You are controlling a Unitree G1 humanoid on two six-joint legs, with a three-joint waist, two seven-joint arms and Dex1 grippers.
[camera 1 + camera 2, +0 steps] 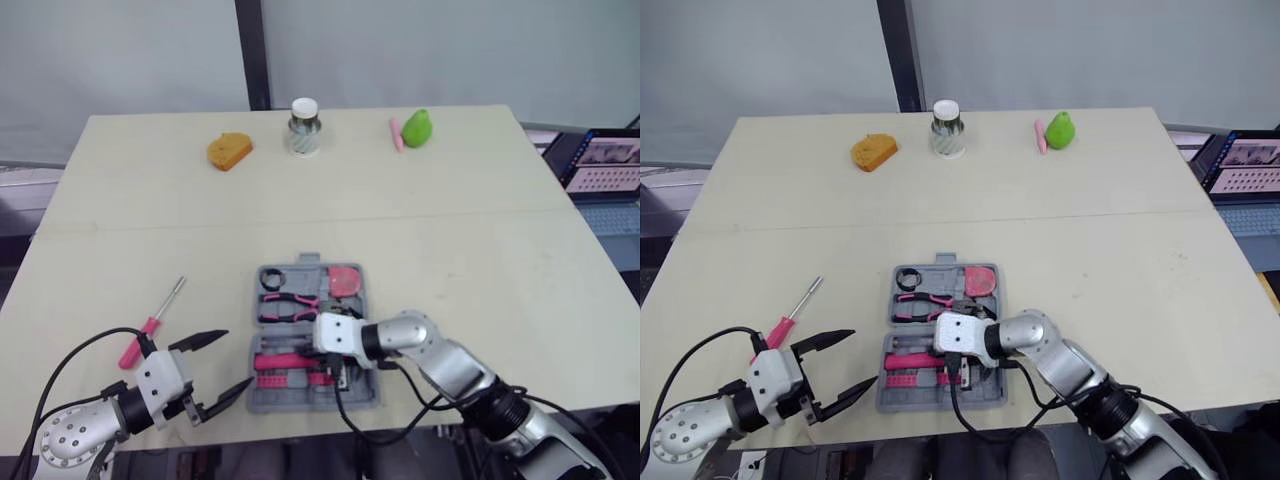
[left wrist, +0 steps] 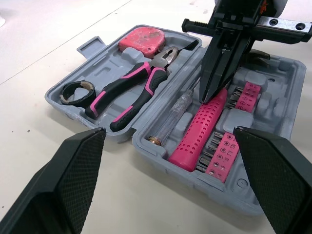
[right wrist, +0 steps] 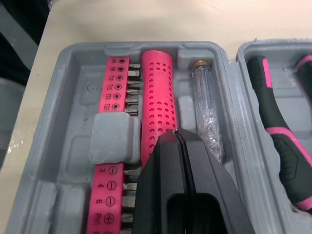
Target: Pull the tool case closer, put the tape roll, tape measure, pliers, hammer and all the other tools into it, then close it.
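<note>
An empty channel (image 2: 243, 182) runs next to the pink bit strips, so I expect the pink-handled screwdriver (image 1: 145, 335) to lie flat in the case once I lower it there.
The grey tool case (image 1: 363, 283) lies open near the table's front edge. Its far half holds a black tape roll (image 1: 273, 277), pink-and-black pliers (image 1: 288, 305) and a pink tape measure (image 1: 345, 280). Its near half holds the pink-handled hammer (image 3: 156, 97), a clear screwdriver (image 3: 204, 105) and pink bit strips (image 3: 117, 85). My right gripper (image 3: 176, 132) is shut, its tips resting on the hammer handle. My left gripper (image 1: 238, 358) stands open just left of the case, with nothing between its fingers. A pink-handled screwdriver (image 1: 152, 322) lies on the table left of the case.
At the table's far side stand an orange object (image 1: 229, 151), a jar with a white lid (image 1: 304, 126), a green pear-shaped thing (image 1: 417, 127) and a small pink item (image 1: 396, 133). A laptop (image 1: 605, 165) sits beyond the right edge.
</note>
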